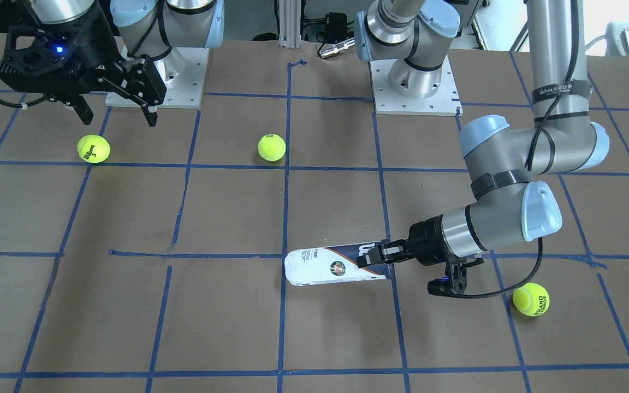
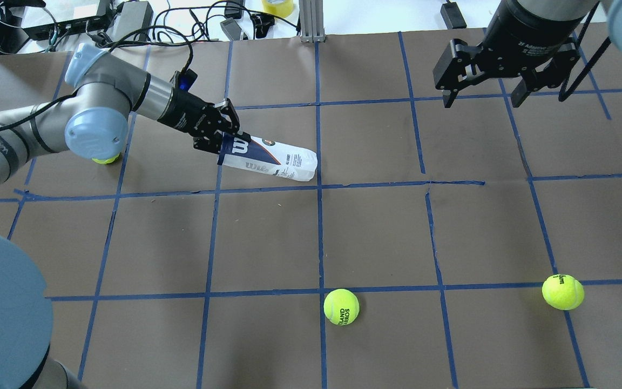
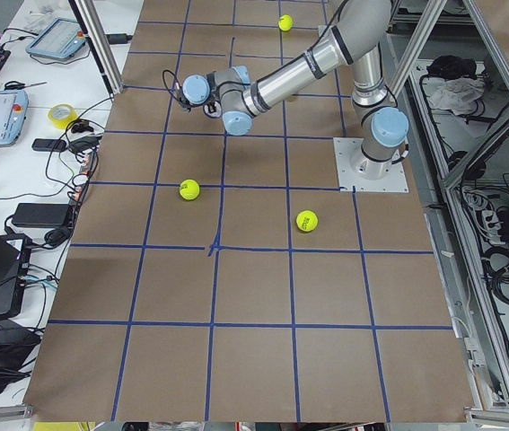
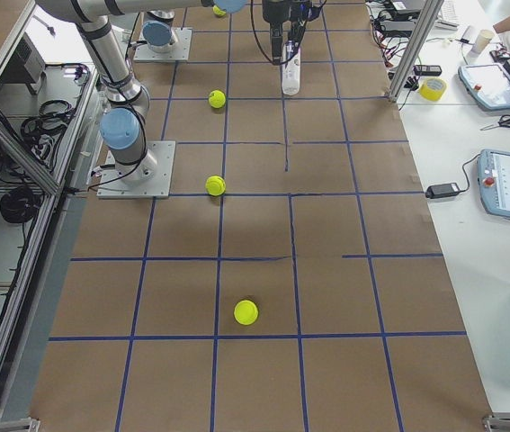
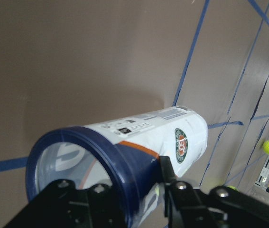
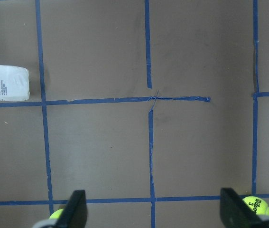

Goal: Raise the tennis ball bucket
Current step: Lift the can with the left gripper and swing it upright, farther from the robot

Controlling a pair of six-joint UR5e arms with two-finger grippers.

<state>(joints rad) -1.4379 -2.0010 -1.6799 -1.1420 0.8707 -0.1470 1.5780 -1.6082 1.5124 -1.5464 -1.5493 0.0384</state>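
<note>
My left gripper is on the navy rim of the tennis ball bucket, which lies flat, so next I lift the bucket's rim and stand the bucket up on its white end (image 1: 297, 267).
The tennis ball bucket (image 1: 325, 266) is a white and navy can lying near the middle of the table, its white end toward the centre line. It also shows in the overhead view (image 2: 276, 159) and the left wrist view (image 5: 139, 142). My left gripper (image 1: 373, 255) is shut on its navy rim end (image 2: 228, 141), with the fingers (image 5: 172, 190) on either side of the rim. The can looks slightly tilted, rim end higher. My right gripper (image 2: 484, 100) hangs open and empty above the table, well away from the can (image 6: 6, 83).
Five yellow-green tennis balls lie loose on the brown, blue-taped table: one under the right gripper (image 1: 93, 149), one near the robot's bases (image 1: 272, 147), one beside the left forearm (image 1: 531, 299), and one farther out on each side. The arm base plates (image 1: 415, 93) stand at the robot's edge.
</note>
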